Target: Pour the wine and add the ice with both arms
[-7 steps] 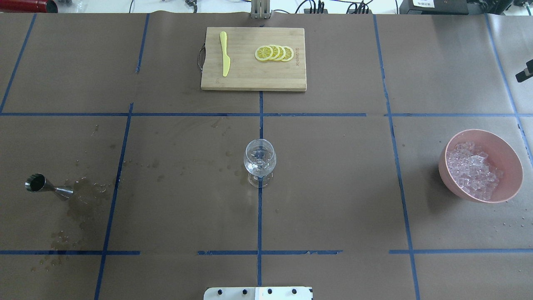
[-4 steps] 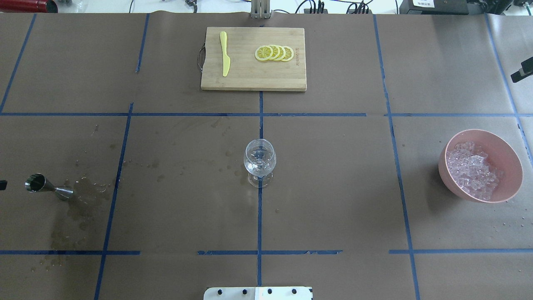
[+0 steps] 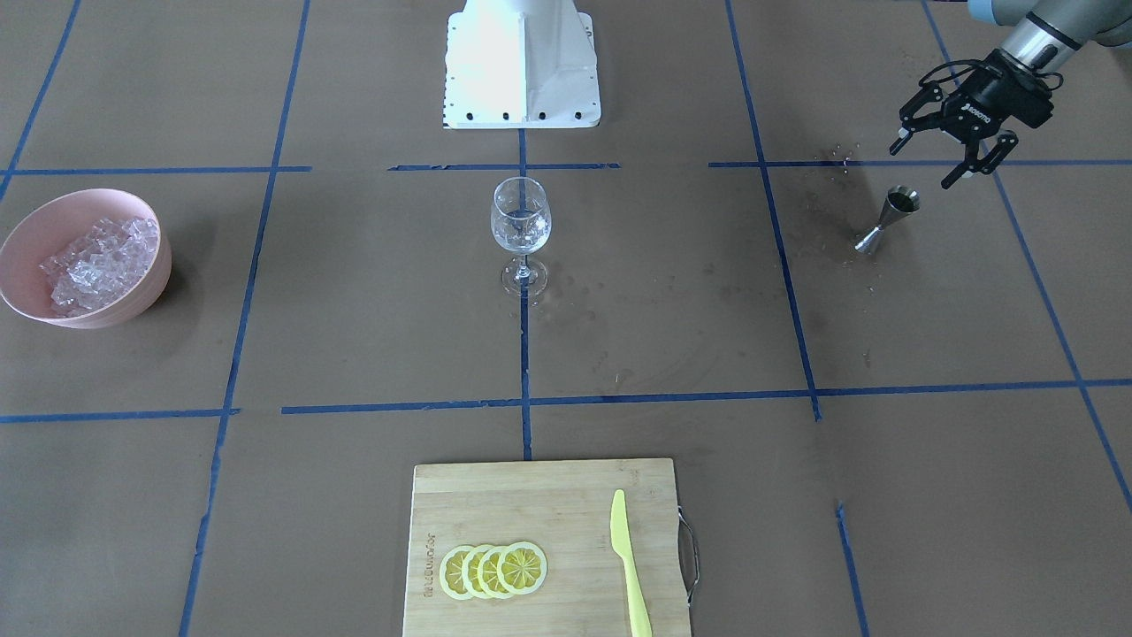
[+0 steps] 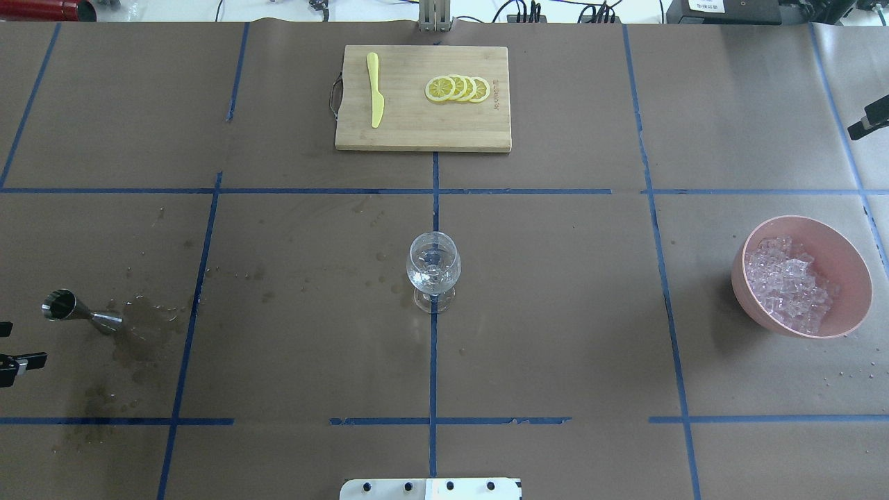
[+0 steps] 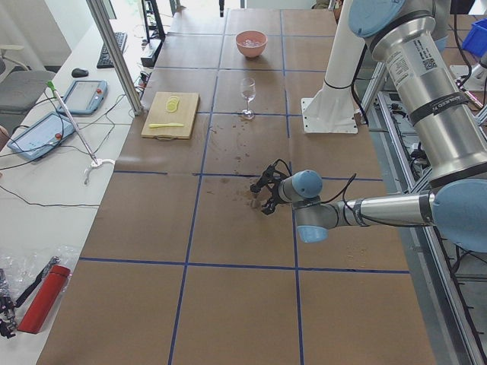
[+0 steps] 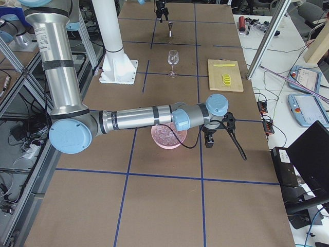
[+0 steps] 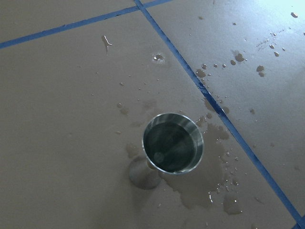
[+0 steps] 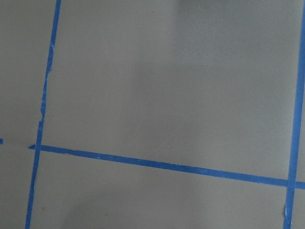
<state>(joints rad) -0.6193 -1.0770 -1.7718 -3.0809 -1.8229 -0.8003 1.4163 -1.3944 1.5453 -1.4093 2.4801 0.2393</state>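
Note:
The robot's left gripper is slanting down from above the jigger's cup (image 3: 903, 198), so it should go lower, level out and grip the jigger's middle (image 3: 883, 221) from the side.
A steel jigger (image 4: 69, 309) stands upright at the table's left, in a dark wet patch. My left gripper (image 3: 924, 166) is open and empty, hanging just beside and above the jigger (image 3: 889, 217); its wrist view looks down into the jigger's cup (image 7: 172, 143). A clear wine glass (image 4: 433, 267) stands at the middle. A pink bowl (image 4: 847, 278) at the right holds the ice (image 4: 785, 281). Only a black tip of my right gripper (image 4: 871, 119) shows at the right edge, beyond the bowl; I cannot tell if it is open.
A wooden cutting board (image 4: 424, 128) at the far middle carries a yellow knife (image 4: 375, 90) and lemon slices (image 4: 458, 89). The white pedestal base (image 3: 522, 62) stands at the near edge. Small wet spots (image 4: 375, 278) lie left of the glass.
My left gripper's fingertips have come into the overhead view at the left edge, near the jigger. The right gripper's tip has shifted slightly farther into view. Nothing else moved.

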